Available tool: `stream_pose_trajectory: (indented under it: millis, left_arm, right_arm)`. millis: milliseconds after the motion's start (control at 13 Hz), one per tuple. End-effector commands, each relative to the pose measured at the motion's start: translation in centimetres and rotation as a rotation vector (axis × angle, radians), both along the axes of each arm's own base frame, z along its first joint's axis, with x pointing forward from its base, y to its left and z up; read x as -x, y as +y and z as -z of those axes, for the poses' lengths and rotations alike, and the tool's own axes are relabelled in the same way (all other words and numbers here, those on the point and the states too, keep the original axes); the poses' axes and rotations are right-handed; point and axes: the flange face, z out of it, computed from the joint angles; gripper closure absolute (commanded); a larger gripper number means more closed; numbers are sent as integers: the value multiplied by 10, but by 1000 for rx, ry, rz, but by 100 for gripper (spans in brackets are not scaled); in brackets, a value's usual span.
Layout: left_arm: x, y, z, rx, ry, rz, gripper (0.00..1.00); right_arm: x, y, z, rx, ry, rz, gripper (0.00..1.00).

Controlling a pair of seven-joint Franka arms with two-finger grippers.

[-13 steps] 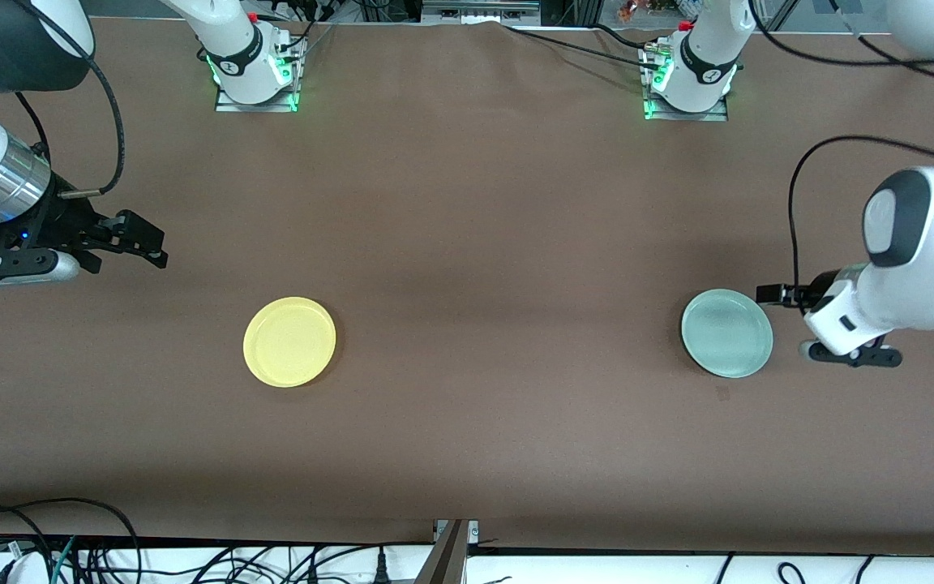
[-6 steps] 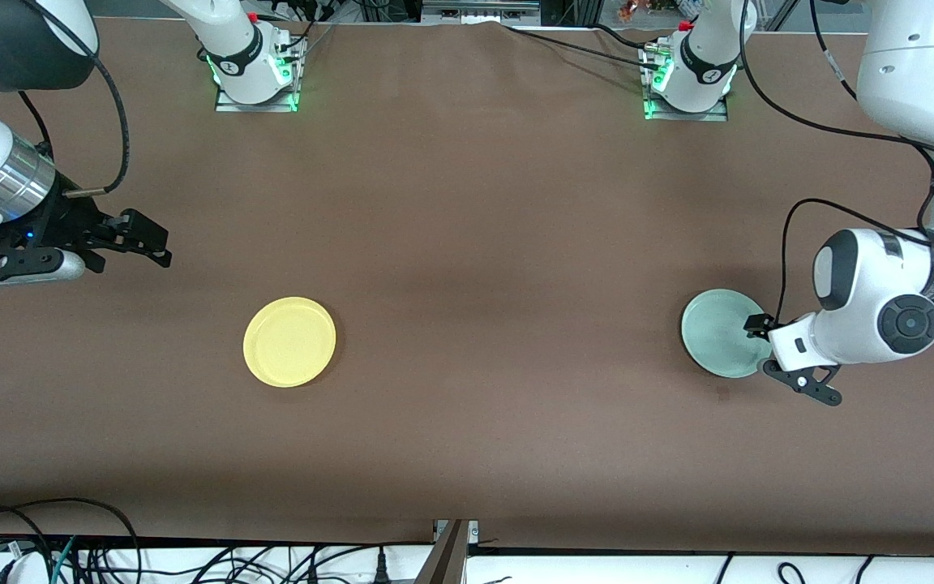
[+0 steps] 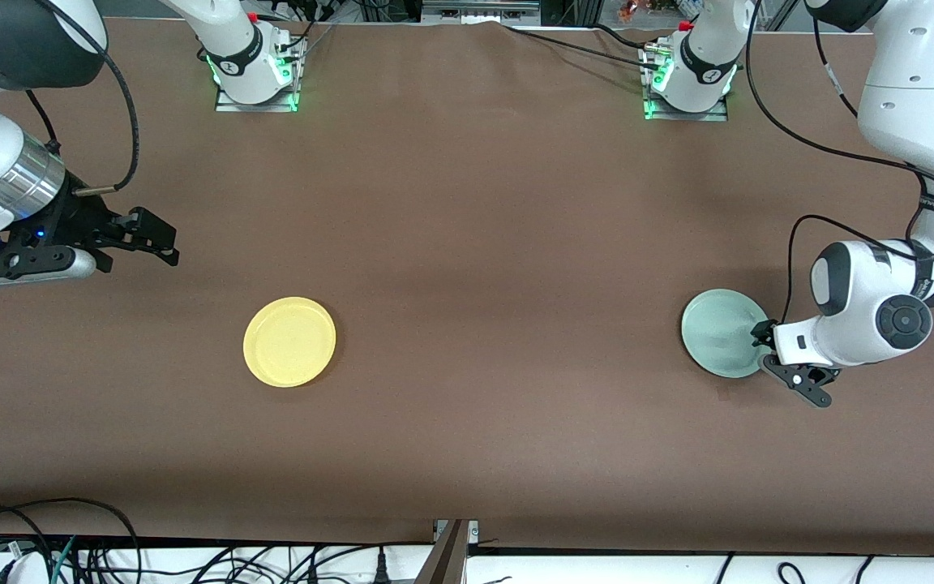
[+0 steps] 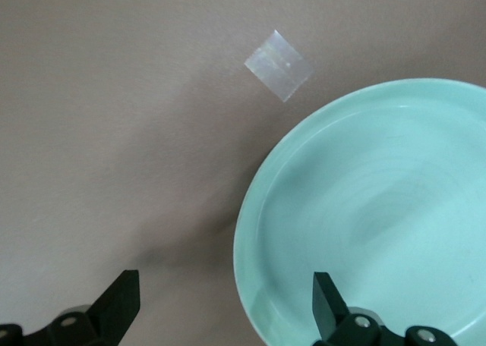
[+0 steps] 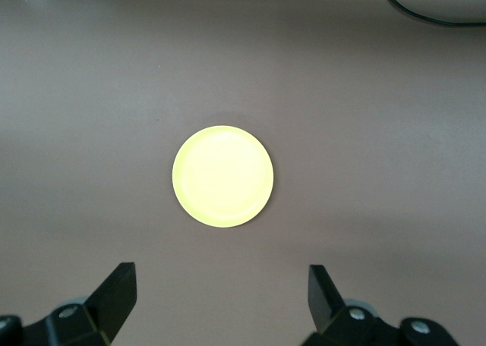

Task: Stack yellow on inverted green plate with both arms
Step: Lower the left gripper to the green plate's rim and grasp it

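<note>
The green plate's rim (image 4: 241,284) alone sits between my left gripper's fingers, so the green plate will swivel a little between them when I turn it over.
The yellow plate (image 3: 289,341) lies rim up on the brown table toward the right arm's end; it also shows in the right wrist view (image 5: 222,176). The green plate (image 3: 722,332) lies rim up toward the left arm's end. My left gripper (image 3: 763,341) is low at the green plate's edge and open. In the left wrist view (image 4: 224,285) it straddles the green plate's rim (image 4: 247,247), one finger over the plate, the other over bare table. My right gripper (image 3: 157,243) is open and empty in the air, apart from the yellow plate; it also shows in its wrist view (image 5: 220,278).
A small square of clear tape (image 4: 279,64) lies flat on the table beside the green plate. The arm bases (image 3: 254,77) (image 3: 687,85) stand at the table's edge farthest from the front camera. Cables (image 3: 70,551) hang below the table's nearest edge.
The left arm has swung in and down, bringing its gripper from beside the green plate onto the plate's edge. The right gripper has crept slightly toward the yellow plate. Both plates have stayed put.
</note>
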Motion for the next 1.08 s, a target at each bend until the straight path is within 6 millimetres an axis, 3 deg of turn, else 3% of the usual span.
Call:
stream_pose_trajectory:
  millis: [0, 77, 308, 615, 1000]
  left_arm:
    - [0, -5, 9, 7, 5, 46, 23]
    - [1, -6, 11, 8, 9, 47, 39]
    - [1, -8, 11, 9, 13, 62, 100]
    - [0, -13, 4, 3, 13, 82, 100]
    - [-25, -73, -64, -135, 42, 229, 100]
  right_arm:
    - [-2, 2, -4, -15, -3, 0, 0]
    - [-2, 2, -4, -15, -3, 0, 0]
    - [-2, 2, -4, -15, -3, 0, 0]
    - [-2, 2, -4, -16, -3, 0, 0]
    - [-3, 1, -4, -7, -7, -1, 0]
